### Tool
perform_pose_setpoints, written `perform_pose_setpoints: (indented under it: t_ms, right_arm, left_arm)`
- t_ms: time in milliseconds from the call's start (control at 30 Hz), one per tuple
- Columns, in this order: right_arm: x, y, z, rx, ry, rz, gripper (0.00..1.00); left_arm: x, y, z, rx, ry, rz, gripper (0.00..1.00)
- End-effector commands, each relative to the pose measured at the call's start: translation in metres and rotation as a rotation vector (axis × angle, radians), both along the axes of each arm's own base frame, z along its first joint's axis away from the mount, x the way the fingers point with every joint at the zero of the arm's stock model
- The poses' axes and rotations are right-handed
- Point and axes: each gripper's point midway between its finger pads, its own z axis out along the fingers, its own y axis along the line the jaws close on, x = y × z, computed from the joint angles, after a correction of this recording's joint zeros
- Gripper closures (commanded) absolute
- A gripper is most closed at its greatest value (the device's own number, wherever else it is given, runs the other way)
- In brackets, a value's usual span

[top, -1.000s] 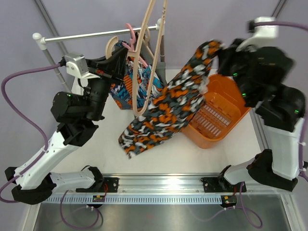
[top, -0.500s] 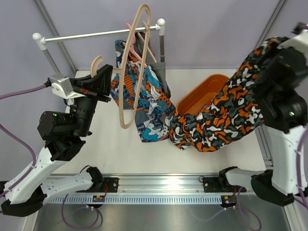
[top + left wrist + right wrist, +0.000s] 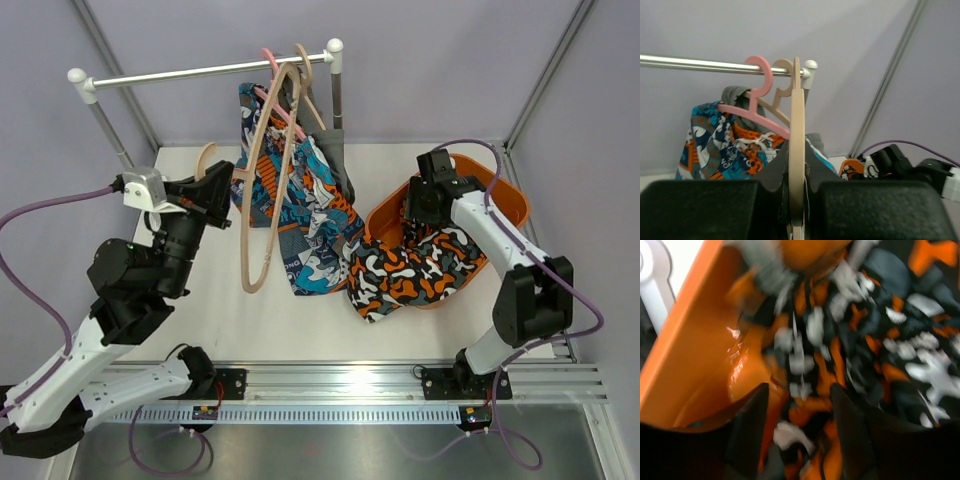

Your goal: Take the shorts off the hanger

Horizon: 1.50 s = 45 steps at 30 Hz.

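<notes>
I should swing my left gripper back to the clothes bar's free part, as the empty beige hanger crosses in front of the pink hanger and its shorts.
The camouflage shorts lie crumpled in the orange basket, spilling over its near-left rim. My right gripper hovers just above them with its jaws apart; in the right wrist view the blurred camouflage shorts lie loose under the right gripper. My left gripper is shut on a bare beige wooden hanger, seen edge-on as the hanger between the left gripper's jaws. The blue-orange patterned shorts hang from a pink hanger, with the dark grey shorts behind.
A metal clothes rail on two posts crosses the back of the white table. The clothes rail runs behind the hanger hooks. The basket wall is close on the right gripper's left.
The right arm swung the camouflage shorts off the hanger, right and down into the basket, and its jaws opened. The left arm shifted the bare hanger down and to the left.
</notes>
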Motion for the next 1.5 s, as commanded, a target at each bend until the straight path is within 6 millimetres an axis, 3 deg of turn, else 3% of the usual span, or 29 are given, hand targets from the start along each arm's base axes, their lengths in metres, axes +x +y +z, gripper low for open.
perform_pose_setpoints:
  t_ms: [0, 133, 300, 433, 500, 533, 600, 633, 667, 733, 767, 800, 867, 967, 1033, 1200, 1467]
  right_arm:
    - [-0.002, -0.005, 0.130, 0.121, -0.386, -0.060, 0.35]
    - [-0.027, -0.024, 0.198, 0.102, -0.526, -0.090, 0.29]
    - [-0.059, -0.037, 0.245, 0.113, -0.645, -0.100, 0.27]
    - [-0.081, -0.021, 0.275, 0.205, -0.733, 0.007, 0.27]
    - [-0.093, -0.001, 0.288, 0.281, -0.753, 0.125, 0.27]
    - [-0.096, 0.002, 0.292, 0.296, -0.757, 0.146, 0.28]
    - [-0.106, 0.014, 0.298, 0.338, -0.761, 0.216, 0.28]
    - [-0.108, 0.016, 0.297, 0.345, -0.759, 0.227, 0.29]
    - [-0.110, 0.017, 0.299, 0.352, -0.762, 0.238, 0.29]
    - [-0.116, 0.018, 0.299, 0.359, -0.767, 0.248, 0.29]
    - [-0.120, 0.018, 0.300, 0.366, -0.771, 0.256, 0.29]
    - [-0.121, 0.019, 0.297, 0.371, -0.766, 0.261, 0.30]
    - [-0.126, 0.024, 0.297, 0.391, -0.767, 0.288, 0.30]
    - [-0.127, 0.029, 0.292, 0.405, -0.755, 0.315, 0.30]
    - [-0.127, 0.029, 0.290, 0.399, -0.752, 0.326, 0.31]
    - [-0.129, 0.030, 0.289, 0.386, -0.754, 0.344, 0.31]
    - [-0.124, 0.033, 0.279, 0.375, -0.735, 0.368, 0.33]
  left_arm:
    - [0.000, 0.044, 0.005, -0.119, 0.069, 0.154, 1.00]
    - [0.002, 0.070, -0.009, -0.159, 0.137, 0.271, 1.00]
    - [0.001, 0.079, -0.017, -0.140, 0.189, 0.313, 1.00]
    - [0.001, 0.076, -0.020, -0.086, 0.236, 0.306, 1.00]
    - [0.008, 0.069, -0.028, -0.017, 0.286, 0.324, 1.00]
    - [0.006, 0.072, -0.016, -0.025, 0.283, 0.331, 1.00]
    - [0.011, 0.070, -0.012, 0.009, 0.299, 0.356, 1.00]
    - [0.020, 0.059, -0.018, 0.078, 0.327, 0.365, 1.00]
    - [0.020, 0.060, -0.002, 0.064, 0.315, 0.363, 1.00]
    - [0.028, 0.051, -0.003, 0.128, 0.354, 0.349, 1.00]
    - [0.042, 0.049, 0.005, 0.132, 0.369, 0.373, 1.00]
    - [0.049, 0.038, 0.005, 0.153, 0.383, 0.321, 1.00]
    - [0.073, 0.038, 0.002, 0.160, 0.433, 0.307, 1.00]
    - [0.100, 0.052, -0.001, 0.157, 0.483, 0.350, 1.00]
    - [0.123, 0.044, -0.003, 0.176, 0.524, 0.322, 1.00]
    - [0.166, 0.060, -0.007, 0.140, 0.563, 0.325, 1.00]
    - [0.194, 0.103, -0.003, 0.095, 0.542, 0.412, 1.00]
